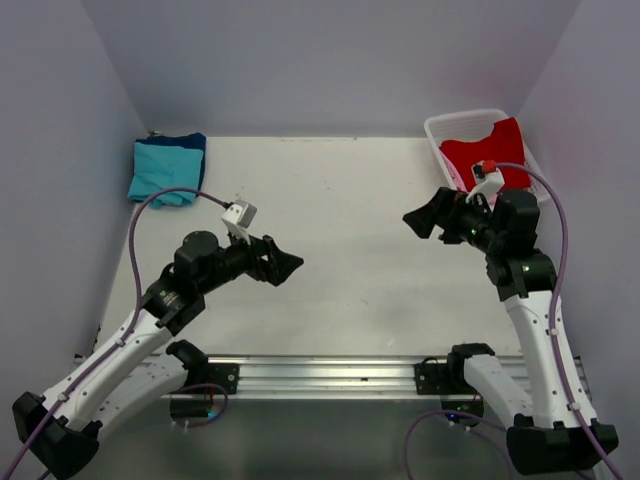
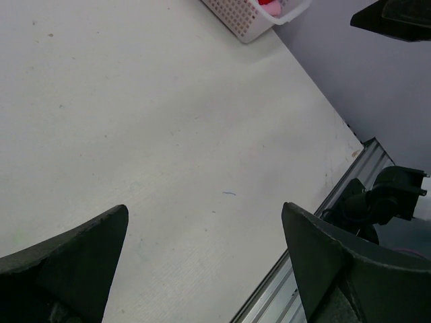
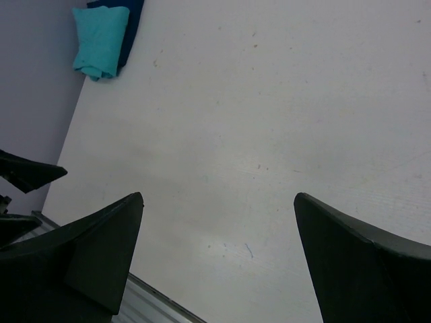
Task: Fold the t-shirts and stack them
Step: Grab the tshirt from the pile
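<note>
The red t-shirt (image 1: 507, 142) is on top of the pink cloth. My open right gripper should carry on going into the basket (image 1: 474, 153) until its fingers pinch the red t-shirt.
A bright red t-shirt (image 1: 488, 155) lies crumpled in the white lattice basket (image 1: 436, 132) at the back right; a bit of red and pink cloth shows in the basket in the left wrist view (image 2: 269, 5). A folded teal t-shirt (image 1: 162, 170) lies on a dark blue one (image 1: 192, 143) at the back left; both show in the right wrist view, the teal one (image 3: 100, 40) and the blue one (image 3: 131, 20). My left gripper (image 1: 285, 264) is open and empty above the table's left middle. My right gripper (image 1: 425, 219) is open and empty, in front of the basket.
The white table (image 1: 340, 220) is walled by grey panels on three sides. A metal rail (image 1: 330, 375) with the arm bases runs along the near edge. The basket corner (image 2: 246, 17) shows at the top of the left wrist view.
</note>
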{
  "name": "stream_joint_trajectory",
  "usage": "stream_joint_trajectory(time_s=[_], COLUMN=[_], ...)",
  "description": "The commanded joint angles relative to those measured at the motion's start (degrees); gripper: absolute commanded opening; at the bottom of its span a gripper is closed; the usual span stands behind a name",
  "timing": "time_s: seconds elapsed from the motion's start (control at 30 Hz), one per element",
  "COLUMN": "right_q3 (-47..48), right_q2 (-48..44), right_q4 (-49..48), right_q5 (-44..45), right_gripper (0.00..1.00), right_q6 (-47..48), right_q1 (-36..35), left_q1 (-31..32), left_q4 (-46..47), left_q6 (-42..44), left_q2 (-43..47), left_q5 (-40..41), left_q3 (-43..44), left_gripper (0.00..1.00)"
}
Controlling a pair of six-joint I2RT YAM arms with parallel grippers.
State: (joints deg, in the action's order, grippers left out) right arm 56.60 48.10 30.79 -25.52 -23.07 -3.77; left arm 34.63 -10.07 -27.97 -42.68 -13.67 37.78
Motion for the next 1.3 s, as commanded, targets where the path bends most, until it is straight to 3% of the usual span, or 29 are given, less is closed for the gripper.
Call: stream_joint_trajectory(time_s=[0.0,0.1,0.13,0.33,0.67,0.8,1.0,1.2,1.27], right_q3=[4.3,10.0,11.8,26.5,47.8,58.4,72.0,77.9,78.6], right_q2=[4.0,12.0,14.0,30.4,51.8,61.9,74.8,83.1,84.6], right_q4=[-5.5,-2.4,-1.2,4.9,10.0,16.6,21.2,21.8,22.2], right_q5=[1.8,8.2,14.8,35.1,47.3,54.6,55.5,48.6,45.0], right_gripper=[0.99,0.99,0.99,0.99,0.99,0.99,0.99,0.93,0.86], right_q6=[-2.3,-0.3,1.3,1.4,-6.5,-9.1,-10.1,-9.5,-10.5], right_q1=[-0.3,-0.3,-0.2,-0.2,3.5,7.3,10.6,14.3,16.2], left_q1=[0.3,0.3,0.3,0.3,0.2,0.2,0.2,0.2,0.2], left_q4=[3.7,2.3,2.8,1.1,-2.6,-4.5,-6.6,-7.9,-8.2], left_q6=[1.3,3.4,3.4,2.2,2.0,0.7,-1.5,-2.4,-2.5], left_q2=[1.9,3.3,3.8,7.5,11.8,12.8,15.7,17.5,18.2], left_q5=[-0.7,-3.2,-3.6,-2.1,-1.2,-0.2,2.0,4.7,5.7], left_q3=[2.5,2.8,2.0,-0.9,-1.2,-1.7,-2.2,-1.9,-1.9], left_gripper=[1.0,1.0,1.0,1.0,1.0,1.0,1.0,1.0,1.0])
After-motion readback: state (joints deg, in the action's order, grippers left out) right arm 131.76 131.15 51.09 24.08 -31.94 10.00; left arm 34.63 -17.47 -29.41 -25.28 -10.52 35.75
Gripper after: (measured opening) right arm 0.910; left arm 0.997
